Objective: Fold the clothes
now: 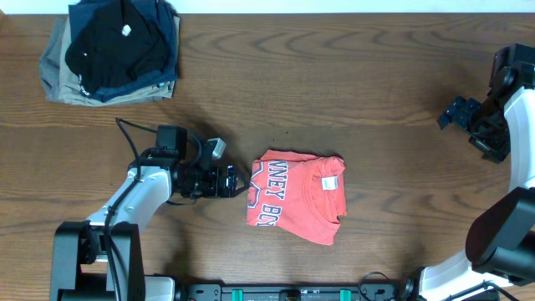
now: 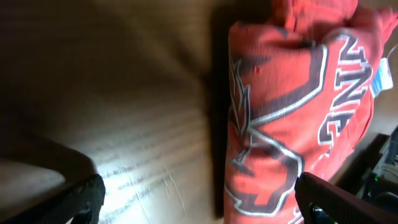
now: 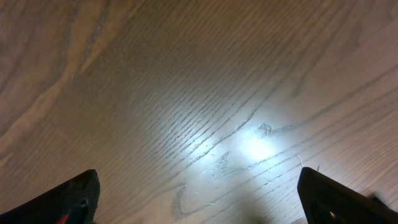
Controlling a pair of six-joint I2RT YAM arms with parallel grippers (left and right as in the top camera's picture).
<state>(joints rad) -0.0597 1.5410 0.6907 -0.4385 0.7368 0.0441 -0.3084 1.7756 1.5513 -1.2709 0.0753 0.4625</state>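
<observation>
The T-shirt's folded edge (image 2: 234, 127) is soft and round, so I expect the coral-red T-shirt (image 2: 295, 118) to bunch up and come along as one bundle when I lift it.
The clothes (image 1: 297, 197), a coral-red T-shirt with white-edged block lettering and a small white tag, lie folded into a compact rectangle at the table's centre front. My left gripper (image 1: 236, 181) hovers just off the shirt's left edge, open, with nothing between its fingers. In the left wrist view the folded shirt (image 2: 292, 112) fills the right half, and my left gripper (image 2: 200, 202) spans bare wood and the shirt's edge. My right gripper (image 1: 458, 117) stands open at the far right, well away from the shirt. The right wrist view shows my right gripper (image 3: 199, 199) over bare wood only.
A stack of folded garments (image 1: 113, 50) in black, navy and khaki sits at the back left corner. A black cable (image 1: 125, 134) loops behind the left arm. The table's front edge carries a black rail (image 1: 292, 293).
</observation>
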